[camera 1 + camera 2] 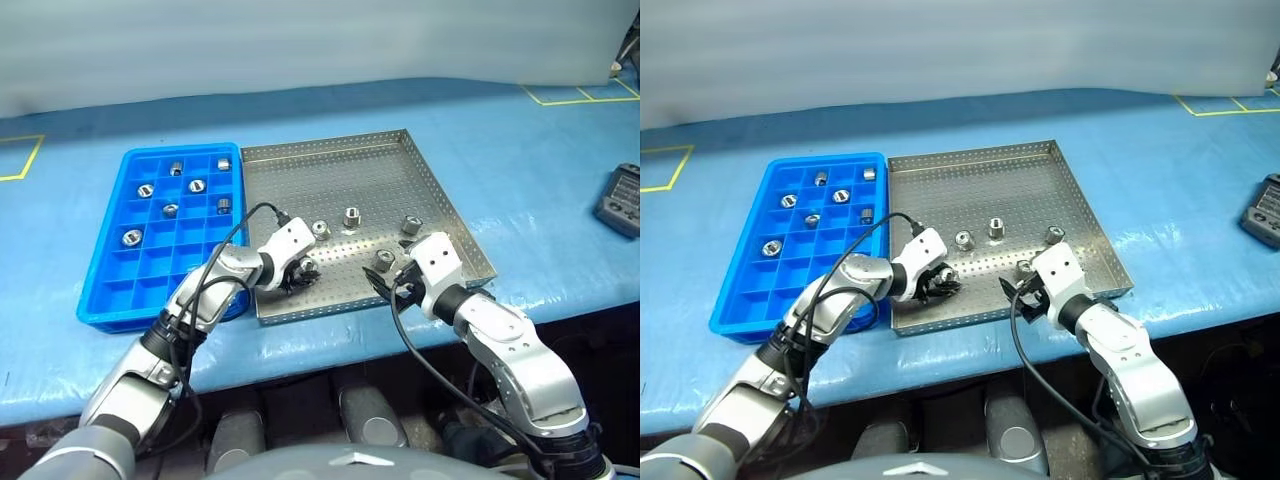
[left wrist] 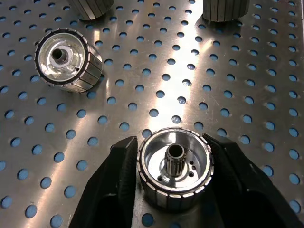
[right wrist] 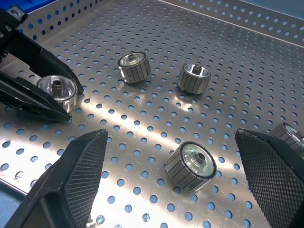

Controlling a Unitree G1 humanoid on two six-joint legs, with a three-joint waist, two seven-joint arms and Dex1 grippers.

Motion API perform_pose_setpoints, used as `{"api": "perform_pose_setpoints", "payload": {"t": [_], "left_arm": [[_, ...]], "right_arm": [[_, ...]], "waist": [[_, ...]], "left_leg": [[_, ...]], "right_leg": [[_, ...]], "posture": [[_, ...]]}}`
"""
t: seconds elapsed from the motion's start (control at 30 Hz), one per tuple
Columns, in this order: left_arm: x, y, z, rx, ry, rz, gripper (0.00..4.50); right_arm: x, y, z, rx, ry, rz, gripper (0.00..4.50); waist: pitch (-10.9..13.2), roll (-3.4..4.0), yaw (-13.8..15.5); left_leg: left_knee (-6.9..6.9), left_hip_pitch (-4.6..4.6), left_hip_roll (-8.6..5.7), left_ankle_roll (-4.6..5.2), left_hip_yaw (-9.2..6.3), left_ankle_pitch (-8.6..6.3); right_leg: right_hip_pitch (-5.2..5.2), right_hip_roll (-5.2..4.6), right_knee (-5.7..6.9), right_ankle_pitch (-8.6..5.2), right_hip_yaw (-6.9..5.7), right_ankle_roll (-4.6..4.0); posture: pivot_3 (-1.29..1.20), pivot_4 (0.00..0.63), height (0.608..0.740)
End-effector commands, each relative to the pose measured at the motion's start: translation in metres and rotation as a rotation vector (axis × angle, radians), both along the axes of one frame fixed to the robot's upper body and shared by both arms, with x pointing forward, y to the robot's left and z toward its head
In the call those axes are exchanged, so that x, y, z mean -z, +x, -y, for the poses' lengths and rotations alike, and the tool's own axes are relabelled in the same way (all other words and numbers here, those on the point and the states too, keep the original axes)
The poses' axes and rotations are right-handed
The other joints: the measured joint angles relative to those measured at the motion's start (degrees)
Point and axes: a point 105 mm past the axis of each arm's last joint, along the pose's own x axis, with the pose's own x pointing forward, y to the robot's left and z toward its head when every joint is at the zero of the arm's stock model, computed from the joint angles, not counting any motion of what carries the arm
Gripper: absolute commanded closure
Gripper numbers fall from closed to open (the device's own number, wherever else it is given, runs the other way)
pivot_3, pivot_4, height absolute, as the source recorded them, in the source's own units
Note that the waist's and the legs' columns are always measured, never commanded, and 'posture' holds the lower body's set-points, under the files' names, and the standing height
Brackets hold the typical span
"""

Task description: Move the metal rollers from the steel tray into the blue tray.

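The upright roller [image 1: 308, 266] is held by its sides in my left gripper, so I should go on carrying it until it gets to the blue tray's empty front outer corner compartment [image 1: 116, 297].
The steel tray [image 1: 340, 170] lies in the middle of the blue table, with the blue tray [image 1: 112, 292] touching its left side. Several metal rollers [image 1: 146, 190] sit in the blue tray's compartments. My left gripper [image 2: 173, 142] is down at the steel tray's front left, its two black fingers pressed against both sides of an upright roller [image 2: 175, 168]. My right gripper [image 3: 171, 135] stands wide open just above the tray's front right. A roller [image 3: 191, 166] stands upright between its fingers [image 3: 78, 175], untouched. Other loose rollers [image 1: 352, 216] rest mid-tray.
A black handheld device [image 1: 620, 200] lies at the table's far right. Yellow tape lines [image 1: 575, 98] mark the cloth at the back right and far left. The steel tray's front rim sits close to the table's near edge.
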Motion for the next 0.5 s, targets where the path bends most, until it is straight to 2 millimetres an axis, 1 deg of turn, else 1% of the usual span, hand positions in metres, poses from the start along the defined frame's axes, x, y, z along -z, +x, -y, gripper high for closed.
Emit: {"api": "perform_pose_setpoints", "payload": {"t": [0.03,0.13,0.23,0.3,0.37,0.43,0.5], "left_arm": [[-0.009,0.002,-0.006,-0.013,-0.002,0.041,2.81],[-0.028,0.004,-0.009,-0.032,-0.074,0.084,2.81],[-0.052,0.01,-0.024,-0.106,-0.145,0.136,2.81],[-0.07,0.008,-0.037,-0.141,-0.188,0.169,2.81],[-0.083,0.004,-0.052,-0.187,-0.209,0.193,2.81],[-0.091,0.002,-0.068,-0.252,-0.214,0.196,2.81],[-0.094,-0.002,-0.084,-0.317,-0.185,0.213,2.81]], "right_arm": [[-0.01,0.003,-0.006,-0.021,0.006,0.047,0.0],[-0.01,0.004,-0.015,-0.067,0.02,0.041,0.0],[-0.008,0.001,-0.031,-0.155,0.034,0.027,0.0],[-0.009,-0.003,-0.044,-0.237,0.062,0.022,0.0],[-0.012,-0.006,-0.054,-0.305,0.102,0.018,0.0],[-0.014,-0.007,-0.06,-0.342,0.126,0.019,0.0],[-0.015,-0.006,-0.064,-0.362,0.137,0.018,0.0]], "waist": [[0.0,0.0,0.0],[0.0,0.0,0.1],[0.0,-0.01,0.3],[0.0,-0.02,0.3],[0.0,-0.02,0.6],[0.0,-0.02,1.1],[0.0,-0.02,1.8]], "left_leg": [[0.0,0.0,0.0,0.0,0.0,0.0],[-0.01,-0.01,0.0,0.0,0.0,0.0],[-0.02,-0.02,0.0,0.0,-0.01,0.0],[-0.03,-0.02,0.01,0.0,-0.01,0.0],[-0.06,0.0,0.03,0.0,-0.02,0.0],[-0.1,0.01,0.02,0.01,-0.02,0.0],[-0.08,0.0,0.02,0.01,-0.03,0.0]], "right_leg": [[0.0,0.0,0.0,0.0,0.0,0.0],[0.0,-0.01,-0.01,0.0,0.0,0.0],[-0.02,0.0,0.0,0.0,0.0,0.0],[-0.03,0.0,0.01,0.0,-0.01,0.0],[-0.02,0.02,0.01,0.0,-0.01,0.0],[-0.03,0.02,0.0,0.0,-0.01,-0.01],[-0.02,0.02,0.0,0.0,-0.01,-0.01]], "posture": [[-0.16,0.15,0.74],[-0.15,0.15,0.74],[-0.13,0.15,0.74],[-0.1,0.15,0.74],[-0.07,0.15,0.74],[-0.04,0.15,0.74],[-0.01,0.15,0.74]]}}
